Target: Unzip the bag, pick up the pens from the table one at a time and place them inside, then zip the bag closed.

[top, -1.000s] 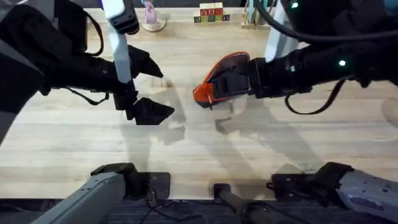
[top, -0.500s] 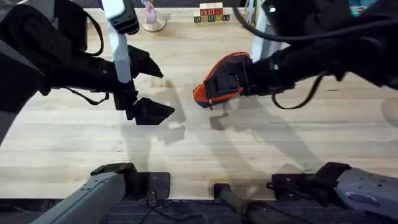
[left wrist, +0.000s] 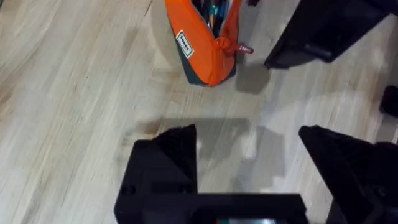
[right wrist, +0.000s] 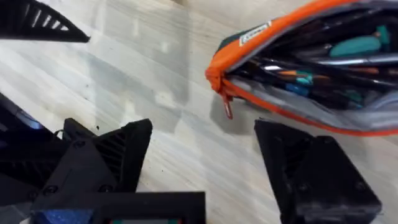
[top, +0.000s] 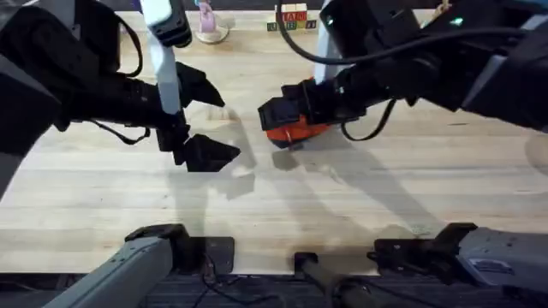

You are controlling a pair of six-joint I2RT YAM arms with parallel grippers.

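The pens are lying beneath the bag's wide-open orange edges. So I expect the zipper to shut over them to the bag's far end when I pull it.
The orange bag lies on the table near the middle. Its zipper stands open in the right wrist view, where the bag shows dark pens with teal and orange parts inside. A red zipper pull hangs at the bag's end. My right gripper hovers open over that left end, its fingers apart with nothing between them. My left gripper is open to the left of the bag, apart from it. The left wrist view shows the bag beyond its fingers.
Letter blocks and a pink figure on a dish stand along the table's far edge. The right arm stretches across the table from the right, above the bag. Bare wood lies toward the front edge.
My right gripper has slid left along the bag to its left end and now covers more of it. The left arm has stayed put.
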